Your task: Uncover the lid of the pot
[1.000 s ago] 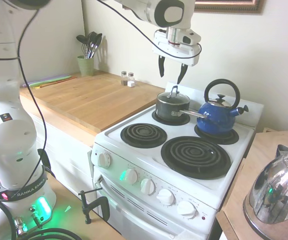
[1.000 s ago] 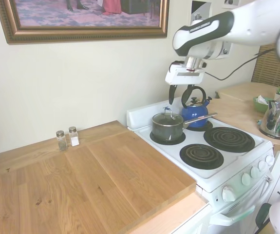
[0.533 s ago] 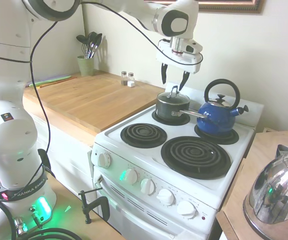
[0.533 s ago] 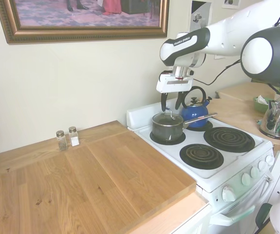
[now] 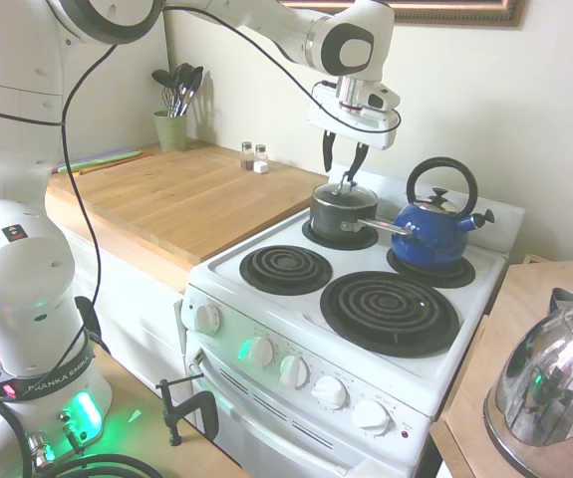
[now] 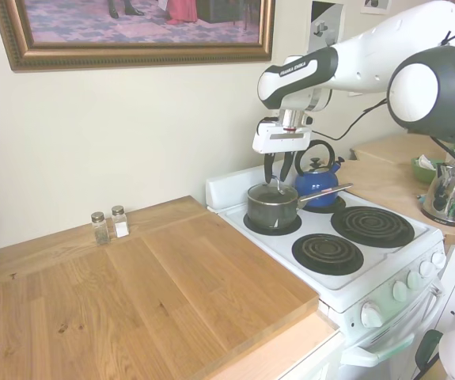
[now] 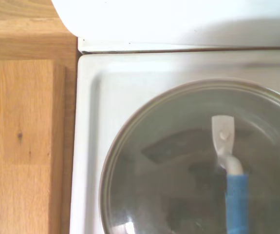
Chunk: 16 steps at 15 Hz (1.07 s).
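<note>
I expect the lid (image 5: 346, 195) to come off and leave the dark pot behind when I lift, because the glass lid's plain round rim (image 5: 338, 206) rests on the pot.
The dark pot (image 5: 338, 215) stands on the back left burner of the white stove (image 5: 266, 299), its long silver handle pointing toward the blue kettle. The glass lid (image 5: 344, 195) sits on the pot, loop handle upright. My gripper (image 5: 343, 169) hangs straight above that loop, open with a narrow gap, its tips level with the top of the loop. From the other side the gripper (image 6: 277, 176) stands over the lid (image 6: 272, 191) and pot (image 6: 271, 210). In the wrist view the lid (image 7: 178, 161) takes up the lower right of the frame, with a blue-wrapped loop.
A blue kettle (image 5: 435, 231) sits on the back right burner, close beside the pot's handle. Two shakers (image 5: 253, 154) and a cup of utensils (image 5: 171, 127) stand at the back of the wooden counter (image 5: 176, 199). A shiny steel kettle (image 5: 550, 383) is on the right counter.
The gripper has come down and sideways over the pot to hover just above the lid's loop. Its fingers have drawn closer together. Lid and pot have not moved.
</note>
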Available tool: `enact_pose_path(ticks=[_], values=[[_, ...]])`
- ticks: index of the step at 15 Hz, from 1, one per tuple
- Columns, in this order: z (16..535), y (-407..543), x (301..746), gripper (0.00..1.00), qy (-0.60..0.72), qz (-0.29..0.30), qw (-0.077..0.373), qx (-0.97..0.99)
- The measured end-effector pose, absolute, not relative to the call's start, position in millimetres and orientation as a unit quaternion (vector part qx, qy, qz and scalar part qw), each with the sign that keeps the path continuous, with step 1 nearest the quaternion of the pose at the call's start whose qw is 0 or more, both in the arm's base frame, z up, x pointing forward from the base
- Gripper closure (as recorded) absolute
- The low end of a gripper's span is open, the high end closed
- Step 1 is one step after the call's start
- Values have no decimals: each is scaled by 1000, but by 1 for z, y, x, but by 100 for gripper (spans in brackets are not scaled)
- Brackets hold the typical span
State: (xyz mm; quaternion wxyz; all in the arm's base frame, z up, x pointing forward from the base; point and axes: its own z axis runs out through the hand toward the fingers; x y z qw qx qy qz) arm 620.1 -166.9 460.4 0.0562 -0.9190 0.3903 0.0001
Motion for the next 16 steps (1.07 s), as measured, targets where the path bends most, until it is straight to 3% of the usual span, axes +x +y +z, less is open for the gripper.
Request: enact_pose_path(ticks=[16], values=[[459, -176, 629, 100, 386, -9, 57, -921]])
